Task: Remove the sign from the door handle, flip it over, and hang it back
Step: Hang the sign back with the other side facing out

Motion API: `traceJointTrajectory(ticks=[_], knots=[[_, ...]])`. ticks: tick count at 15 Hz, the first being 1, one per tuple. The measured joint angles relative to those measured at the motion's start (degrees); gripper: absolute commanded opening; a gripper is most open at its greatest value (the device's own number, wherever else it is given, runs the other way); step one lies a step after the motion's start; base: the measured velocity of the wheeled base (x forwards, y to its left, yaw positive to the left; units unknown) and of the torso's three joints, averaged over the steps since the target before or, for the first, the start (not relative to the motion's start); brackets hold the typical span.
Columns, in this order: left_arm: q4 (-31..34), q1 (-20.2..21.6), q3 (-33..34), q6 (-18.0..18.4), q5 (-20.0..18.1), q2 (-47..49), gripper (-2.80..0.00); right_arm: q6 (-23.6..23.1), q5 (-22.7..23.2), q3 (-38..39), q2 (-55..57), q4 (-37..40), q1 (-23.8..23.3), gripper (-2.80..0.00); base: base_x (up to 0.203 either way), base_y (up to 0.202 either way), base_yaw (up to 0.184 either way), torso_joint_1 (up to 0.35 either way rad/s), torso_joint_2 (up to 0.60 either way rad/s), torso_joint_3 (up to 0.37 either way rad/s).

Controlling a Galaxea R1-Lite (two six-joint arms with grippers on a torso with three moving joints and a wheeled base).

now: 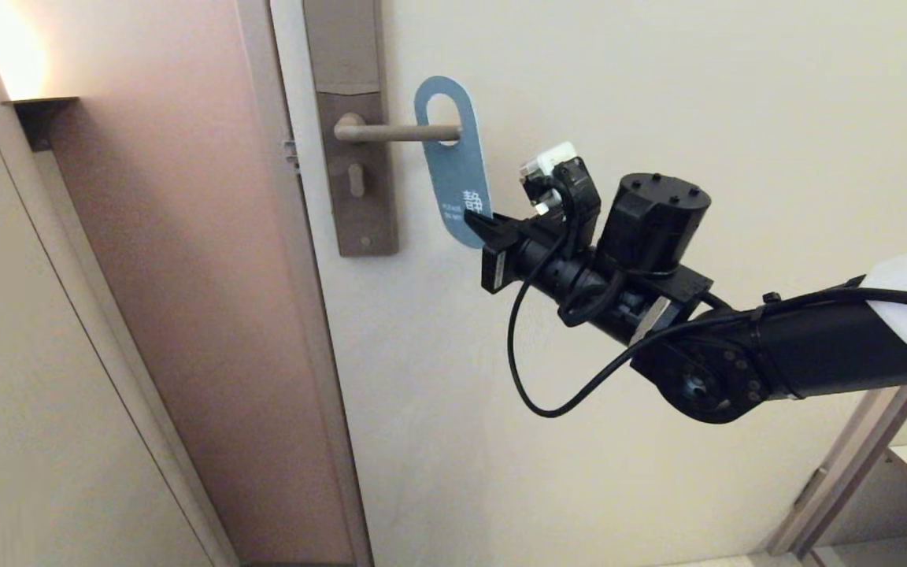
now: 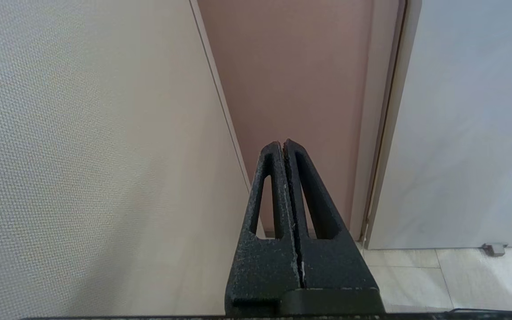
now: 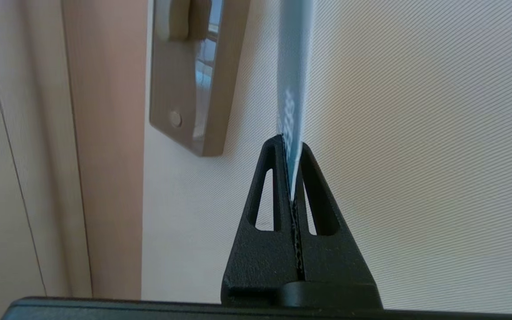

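Observation:
With the sign's hole around the handle's end (image 1: 450, 133), my right gripper should carry on sliding the sign toward the handle's plate and release midway (image 1: 405, 133) along the handle.
The sign (image 1: 453, 169) shows its blue side with white lettering and hangs by its oval hole on the end of the door handle (image 1: 394, 132), a slim beige lever on a tall brown-grey plate (image 1: 353, 142). My right gripper (image 1: 479, 226) is shut on the sign's lower end, to the lower right of the handle. From the right wrist, the sign (image 3: 292, 89) is edge-on, its tip pinched in the right gripper (image 3: 292, 149), with the plate (image 3: 189, 89) off to one side. My left gripper (image 2: 282, 144) is shut and empty, low by the wall, out of the head view.
The cream door (image 1: 658, 118) fills the right of the head view. A pinkish-brown door jamb (image 1: 209, 276) and a beige wall panel (image 1: 36, 354) stand on the left. A lamp glows at the top left. The right arm's black cable (image 1: 532, 378) loops below the wrist.

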Motion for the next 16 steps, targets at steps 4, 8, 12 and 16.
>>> traceJointTrajectory(ticks=[4, 8, 12, 16], knots=[[0.0, 0.0, 0.0, 0.0, 0.0, 0.0, -2.80, 0.0, -1.7, 0.0, 1.6, -0.1, 2.6, -2.80, 0.000, 0.000, 0.000, 0.000, 0.00, 0.000], [0.0, 0.0, 0.0, -0.1, 0.1, 0.0, -2.80, 0.8, -4.8, -1.8, 3.7, -0.1, 4.0, -2.80, 0.000, 0.000, 0.000, 0.000, 0.00, 0.000], [0.0, 0.0, 0.0, -0.1, 0.1, 0.0, -2.80, 1.4, -4.9, -3.9, 5.2, 0.1, 4.3, -2.80, 0.000, 0.000, 0.000, 0.000, 0.00, 0.000], [0.0, 0.0, 0.0, -0.2, 0.1, 0.0, -2.80, 1.3, -4.9, -4.5, 6.2, 0.1, 4.4, 0.00, 0.000, 0.000, 0.000, 0.000, 0.00, 0.000]])
